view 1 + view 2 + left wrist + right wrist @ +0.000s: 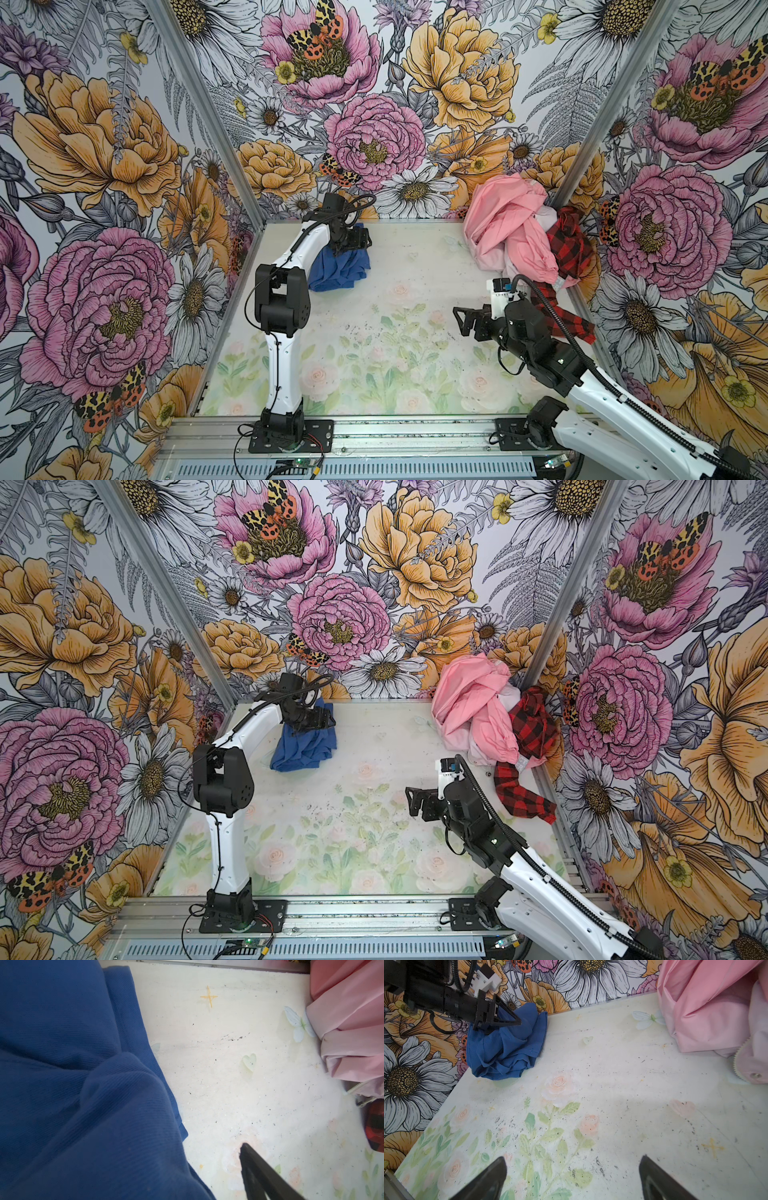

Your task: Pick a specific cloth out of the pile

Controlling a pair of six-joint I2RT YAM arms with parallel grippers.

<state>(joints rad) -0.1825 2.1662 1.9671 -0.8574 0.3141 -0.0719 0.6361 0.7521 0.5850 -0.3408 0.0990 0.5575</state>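
The robot's open left gripper has the blue cloth (116,1132) draped over one finger, so it should swing toward the table's middle (388,268) and work that finger free before pulling back.
The cloth (340,268) (305,746), plain royal blue, sits crumpled on the table at the back left, apart from the pile. In the right wrist view the cloth (506,1051) bunches up under my left gripper. My left gripper (365,243) is open right over it. In the left wrist view one finger (255,1169) shows over bare table, and the cloth (72,1084) covers the other. The pile (511,232) (478,717), pink with red-and-black check, fills the back right corner. My right gripper (459,322) (572,1159) hangs open and empty over the table's middle right.
A red-and-black checked shirt (569,245) trails a sleeve (519,796) forward along the right wall. Floral walls with metal corner posts (208,104) close in three sides. The aluminium rail (415,432) carrying both arm bases runs along the front.
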